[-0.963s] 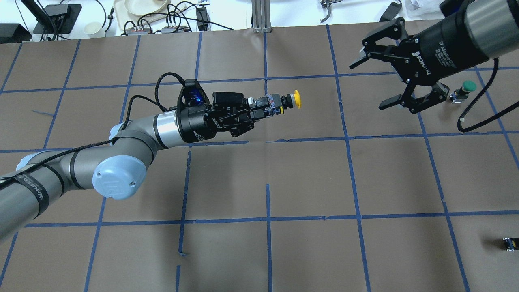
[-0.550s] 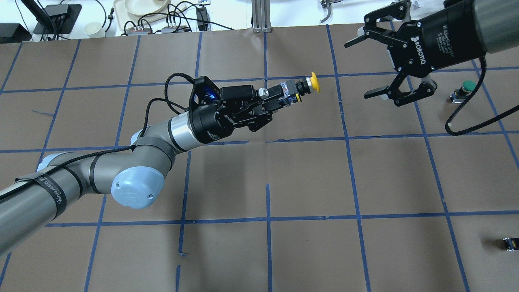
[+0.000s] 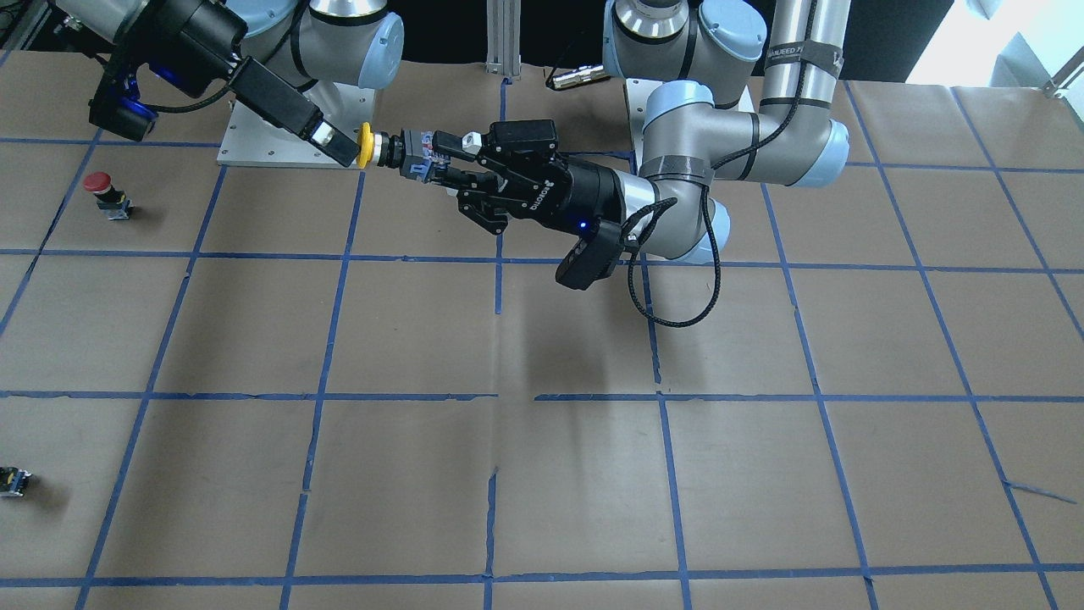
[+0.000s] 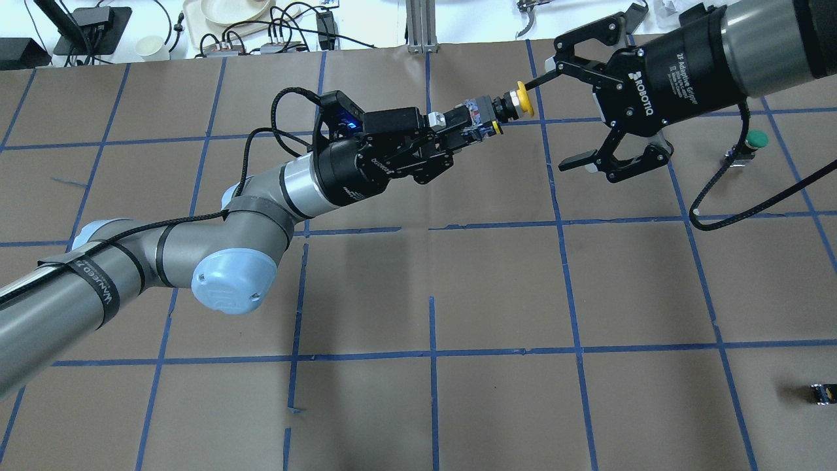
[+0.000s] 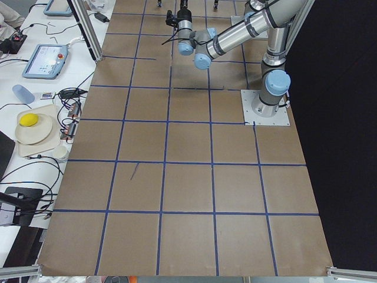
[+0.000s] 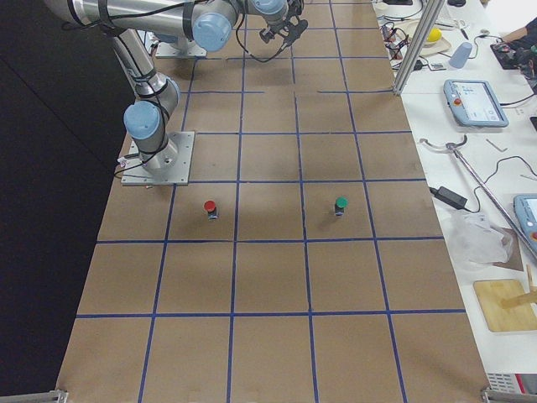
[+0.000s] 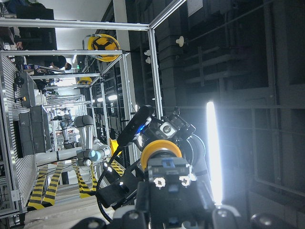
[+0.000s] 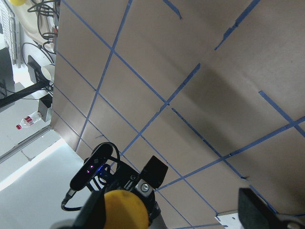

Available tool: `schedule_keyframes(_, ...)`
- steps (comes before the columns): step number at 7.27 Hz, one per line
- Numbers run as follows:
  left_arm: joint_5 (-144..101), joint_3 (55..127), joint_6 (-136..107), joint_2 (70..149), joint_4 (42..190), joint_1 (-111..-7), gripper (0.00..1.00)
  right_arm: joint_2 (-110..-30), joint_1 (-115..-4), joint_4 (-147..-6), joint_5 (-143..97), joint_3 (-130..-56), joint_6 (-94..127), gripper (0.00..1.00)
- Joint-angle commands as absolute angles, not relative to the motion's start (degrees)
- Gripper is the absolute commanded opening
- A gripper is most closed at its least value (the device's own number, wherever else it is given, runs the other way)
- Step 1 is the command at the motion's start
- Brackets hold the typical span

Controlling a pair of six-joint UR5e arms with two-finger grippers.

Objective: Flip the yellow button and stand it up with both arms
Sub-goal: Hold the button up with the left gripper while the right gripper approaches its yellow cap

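The yellow cap sits tightly against the black neck (image 3: 391, 151), so the body (image 3: 423, 156) will come along when I carry the button by its cap.
My left gripper (image 4: 458, 124) is shut on the black-and-grey body of the yellow button (image 4: 523, 108) and holds it level in the air, cap pointing at my right gripper (image 4: 548, 121). The right gripper is open, and the cap sits at the tip of its far finger, inside the jaws' span. From the front, the button (image 3: 366, 146) meets the right gripper (image 3: 337, 146), with the left gripper (image 3: 445, 157) to the right of it. The left wrist view shows the button (image 7: 161, 149) from behind. The right wrist view shows the yellow cap (image 8: 125, 210) between the fingers (image 8: 267, 214).
A green-capped button (image 4: 756, 139) stands on the table under my right arm. A red-capped button (image 3: 102, 185) stands near the right arm's base. The small dark block (image 4: 820, 394) near the front right edge is the body of the red-capped button. Cables and dishes lie beyond the far edge.
My left arm carried the yellow button up and to the right, toward the right gripper. The right gripper moved left to meet it, still open. The cap now sits at its far fingertip.
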State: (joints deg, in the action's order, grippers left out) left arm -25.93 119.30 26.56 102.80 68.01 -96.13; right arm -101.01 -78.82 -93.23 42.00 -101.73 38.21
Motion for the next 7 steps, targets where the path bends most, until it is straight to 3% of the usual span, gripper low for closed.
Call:
schedule_keyframes(1, -25.93, 119.00, 26.63, 102.92, 67.94, -96.77, 0.12, -100.90, -79.19, -93.78, 38.77, -99.59, 38.67, 1.00)
schedule_keyframes(3, -25.93, 119.00, 26.54, 102.92, 67.94, -96.77, 0.13, -100.90, -79.19, -93.78, 38.58, -100.10, 38.58, 0.97)
schedule_keyframes(5, -25.93, 119.00, 26.63, 102.92, 67.94, -96.77, 0.14, -100.72, -79.19, -93.78, 38.76, -100.37, 38.49, 0.83)
schedule_keyframes(7, -25.93, 119.00, 26.63, 102.92, 67.94, -96.77, 0.16, -100.72, -79.19, -93.34, 39.11, -100.37, 38.50, 0.48)
